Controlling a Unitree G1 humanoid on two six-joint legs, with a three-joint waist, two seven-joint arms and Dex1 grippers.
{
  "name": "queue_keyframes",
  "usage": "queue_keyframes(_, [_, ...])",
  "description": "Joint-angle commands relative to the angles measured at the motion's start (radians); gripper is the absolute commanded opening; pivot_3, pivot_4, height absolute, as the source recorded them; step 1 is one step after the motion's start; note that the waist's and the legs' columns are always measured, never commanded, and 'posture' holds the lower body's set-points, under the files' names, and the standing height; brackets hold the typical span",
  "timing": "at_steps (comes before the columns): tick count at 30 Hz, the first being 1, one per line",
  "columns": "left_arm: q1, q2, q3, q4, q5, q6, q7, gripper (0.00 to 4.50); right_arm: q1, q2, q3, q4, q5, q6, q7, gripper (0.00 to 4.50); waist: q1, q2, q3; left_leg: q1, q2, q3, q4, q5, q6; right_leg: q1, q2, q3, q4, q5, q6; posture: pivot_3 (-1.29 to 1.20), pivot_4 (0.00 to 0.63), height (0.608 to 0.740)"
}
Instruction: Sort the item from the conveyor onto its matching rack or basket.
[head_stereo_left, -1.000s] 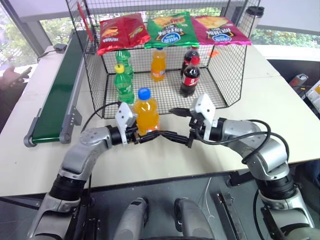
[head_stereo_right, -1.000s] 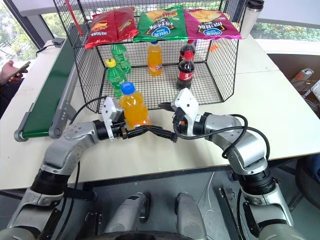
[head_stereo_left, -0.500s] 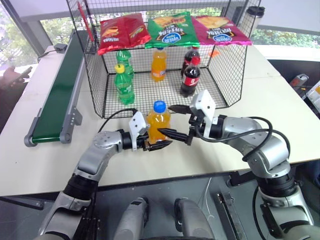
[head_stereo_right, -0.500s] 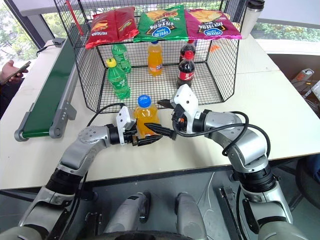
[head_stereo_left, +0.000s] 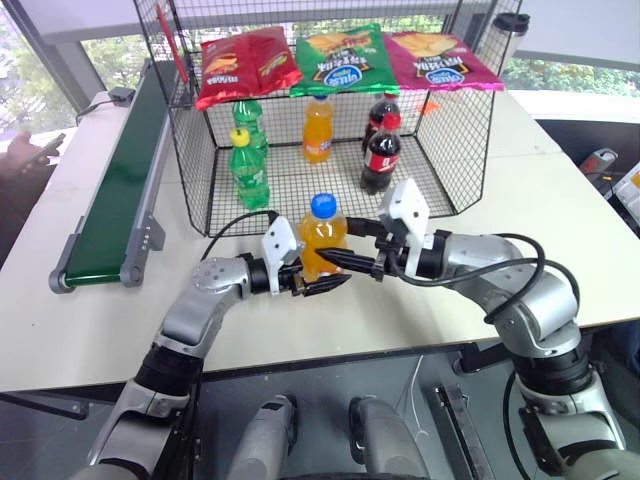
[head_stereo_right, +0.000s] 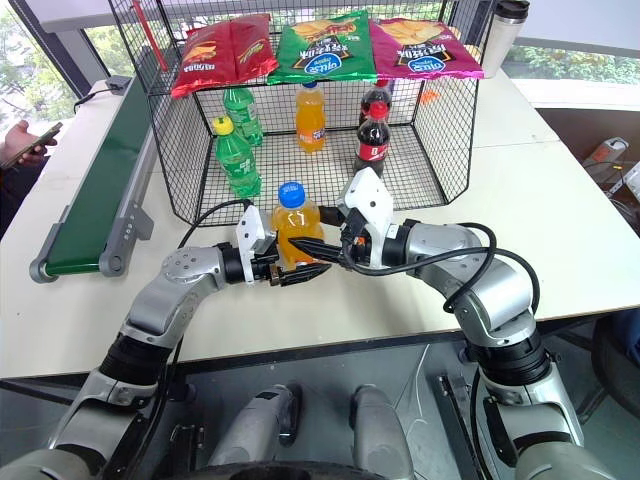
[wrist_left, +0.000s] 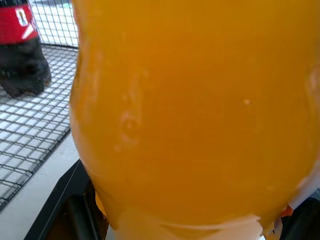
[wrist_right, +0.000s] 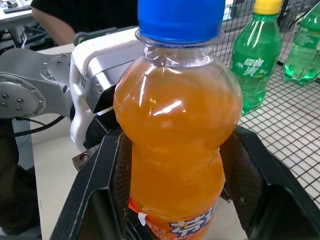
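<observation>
Both of the robot's grippers are holding the orange soda bottle (head_stereo_left: 322, 237), so next the left gripper opens and moves away before the right gripper puts it down beside the cola bottles.
The item, a small orange soda bottle (head_stereo_left: 322, 235) with a blue cap, stands upright just above the table in front of the black wire-mesh basket (head_stereo_left: 455, 130). My left gripper (head_stereo_left: 322, 283) reaches in from the left and is shut on the bottle's lower part. From the right, my right gripper (head_stereo_left: 345, 262) is shut on the bottle's middle; in the right wrist view its fingers (wrist_right: 102, 185) press both sides of the bottle (wrist_right: 175, 150). The bottle's body (wrist_left: 190, 110) looms close in the left wrist view. The green conveyor (head_stereo_left: 120, 180) runs along the table's left side, bare.
Inside the basket stand two green bottles (head_stereo_left: 246, 165), a blue-capped orange bottle (head_stereo_left: 317, 128) and two cola bottles (head_stereo_left: 381, 155). Three chip bags (head_stereo_left: 340, 58) lie on its top shelf. A tumbler (head_stereo_left: 508, 30) stands at the back right. A person's hand (head_stereo_right: 22, 140) is at the far left.
My left gripper carried the bottle to the right, toward the right gripper. The right gripper, open before, has closed on the bottle.
</observation>
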Motion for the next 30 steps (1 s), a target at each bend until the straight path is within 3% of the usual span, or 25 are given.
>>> queue_keyframes(1, [-0.018, -0.008, -0.021, -0.055, -0.009, -0.004, -0.024, 3.0, -0.003, 0.001, -0.037, -0.046, 0.008, -0.011, -0.02, 2.02, 0.0, 0.0, 0.0, 0.0, 0.0, 0.0, 0.0, 0.0, 0.0, 0.0, 0.0, 0.0, 0.0, 0.0, 0.0, 0.0, 0.15, 0.739])
queue_keyframes(9, [-0.011, 0.001, -0.025, -0.046, 0.021, -0.02, -0.015, 3.0, -0.015, -0.002, -0.03, -0.033, 0.001, -0.005, -0.026, 2.02, 0.0, 0.0, 0.0, 0.0, 0.0, 0.0, 0.0, 0.0, 0.0, 0.0, 0.0, 0.0, 0.0, 0.0, 0.0, 0.0, 0.15, 0.739])
queue_keyframes(12, [-0.012, 0.0, -0.026, -0.041, 0.019, -0.014, -0.025, 4.46, -0.02, -0.002, -0.03, -0.025, -0.003, -0.007, -0.025, 2.02, 0.0, 0.0, 0.0, 0.0, 0.0, 0.0, 0.0, 0.0, 0.0, 0.0, 0.0, 0.0, 0.0, 0.0, 0.0, 0.0, 0.15, 0.739])
queue_keyframes(20, [0.003, 0.012, -0.024, -0.064, 0.014, 0.009, -0.032, 4.46, -0.03, 0.004, -0.028, -0.023, -0.007, -0.008, -0.035, 2.02, 0.0, 0.0, 0.0, 0.0, 0.0, 0.0, 0.0, 0.0, 0.0, 0.0, 0.0, 0.0, 0.0, 0.0, 0.0, 0.0, 0.15, 0.739])
queue_keyframes(30, [0.058, 0.052, 0.094, -0.067, 0.075, -0.006, 0.144, 4.46, -0.05, 0.029, -0.039, 0.017, -0.032, -0.025, -0.08, 2.02, -0.001, 0.0, 0.0, 0.0, 0.0, 0.0, 0.0, 0.0, 0.0, 0.0, 0.0, 0.0, 0.001, 0.0, 0.0, 0.0, 0.15, 0.739])
